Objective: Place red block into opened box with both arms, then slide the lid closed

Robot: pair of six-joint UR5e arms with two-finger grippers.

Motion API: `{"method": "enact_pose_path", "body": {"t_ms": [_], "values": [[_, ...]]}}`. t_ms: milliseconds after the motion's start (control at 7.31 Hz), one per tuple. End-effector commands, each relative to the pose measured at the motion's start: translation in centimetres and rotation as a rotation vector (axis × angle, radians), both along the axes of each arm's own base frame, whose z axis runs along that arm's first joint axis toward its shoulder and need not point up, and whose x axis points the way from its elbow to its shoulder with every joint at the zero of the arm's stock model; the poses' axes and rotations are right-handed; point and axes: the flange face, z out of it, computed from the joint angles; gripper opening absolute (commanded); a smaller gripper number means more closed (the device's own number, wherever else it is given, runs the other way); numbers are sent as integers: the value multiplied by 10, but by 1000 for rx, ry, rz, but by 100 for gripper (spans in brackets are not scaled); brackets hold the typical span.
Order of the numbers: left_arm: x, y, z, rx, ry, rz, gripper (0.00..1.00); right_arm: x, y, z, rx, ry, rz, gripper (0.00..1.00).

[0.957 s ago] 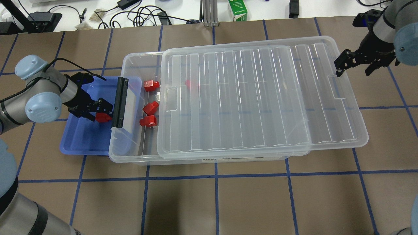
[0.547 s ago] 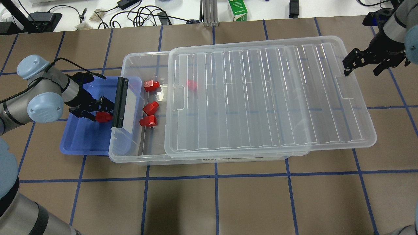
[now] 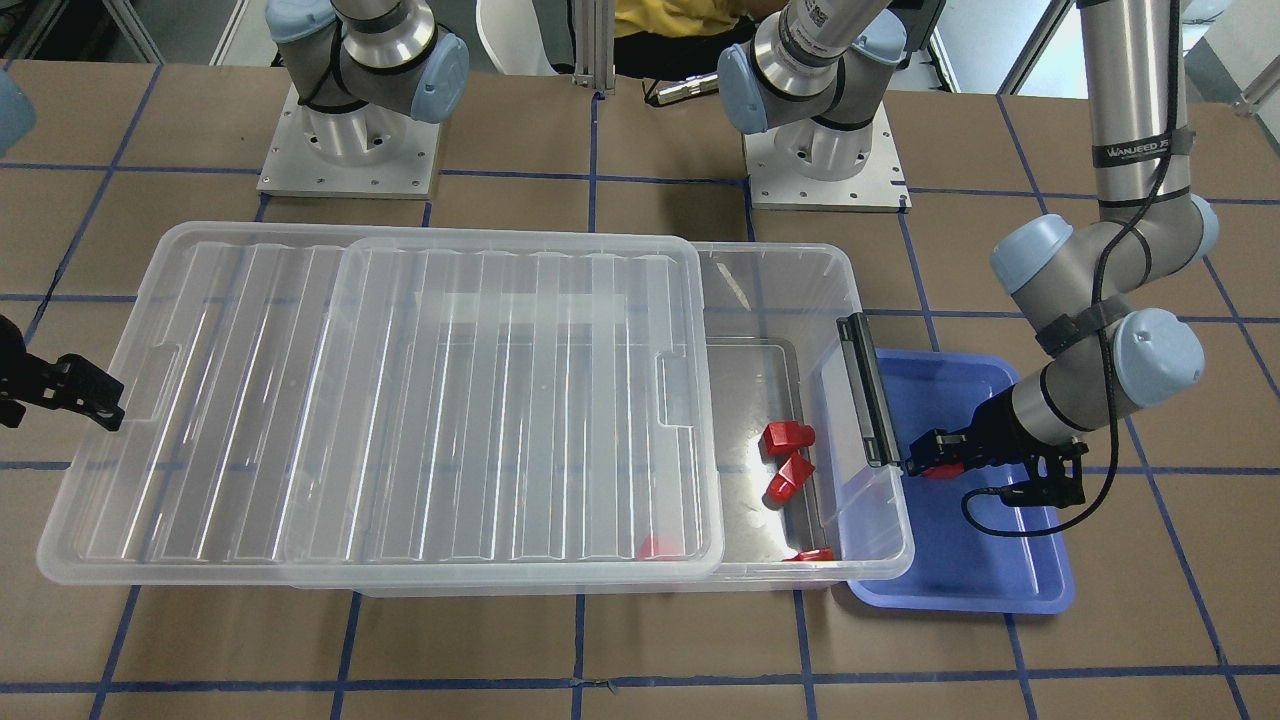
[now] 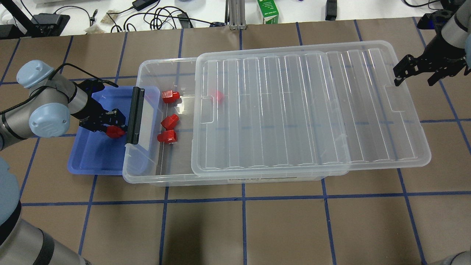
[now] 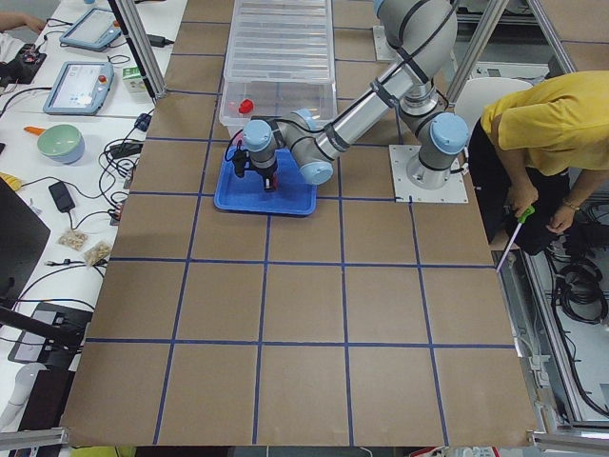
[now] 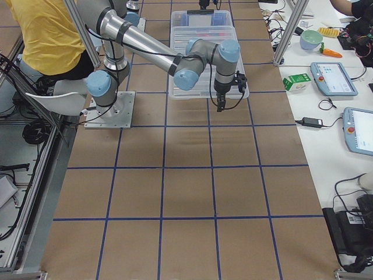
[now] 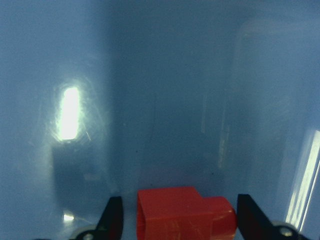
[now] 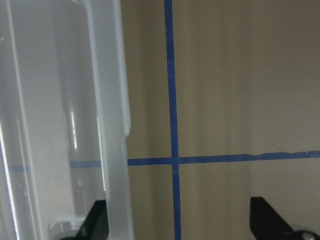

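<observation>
The red block [image 7: 184, 214] shows an open rim [image 7: 141, 220] at one end, so it will turn and hang by one hollow side when I pick it up.
My left gripper [image 4: 112, 125] reaches down into the blue tray [image 4: 92, 162], open, its fingers on either side of a red block [image 4: 115, 131] lying on the tray floor. The left wrist view shows that block [image 7: 182, 212] with a narrow gap to the left finger only, the right one touching it. The clear box [image 4: 147, 66] has its left part uncovered, with three red blocks [image 4: 170, 121] inside. Another one [image 4: 218, 96] shows through the lid [image 4: 312, 110], which overhangs the box's right end. My right gripper [image 4: 415, 78] is open at the lid's right short edge, with one finger [image 8: 97, 222] against the rim.
The black bar [image 4: 135, 115] on the box's left rim stands just right of my left gripper. A green carton [image 4: 268, 11] and cables lie beyond the table's far edge. A person in yellow [image 5: 542, 124] stands behind the robot bases.
The lid has slid to the right, uncovering more of the box. My right gripper moved right along with it. My left gripper has stayed over the red block in the tray.
</observation>
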Motion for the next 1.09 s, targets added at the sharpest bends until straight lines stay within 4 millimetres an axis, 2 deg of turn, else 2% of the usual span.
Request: {"method": "enact_pose_path", "body": {"t_ms": [0,274,410,684,821,957], "values": [[2,-9,23,-28,-20,-10,15,0,1,-1,2,-1,-1,100],[10,-20,73,9,-4,-17,12,0,1,-1,4,0,0,100],[10,-22,86,6,-6,-26,12,0,2,1,4,0,-1,100],[13,-18,100,1,-25,-23,12,-1,1,0,5,-1,-1,100],[12,-15,118,6,-23,-23,12,-2,1,0,6,1,3,100],[8,-16,157,27,-13,-29,12,-7,2,0,7,0,-4,100]]}}
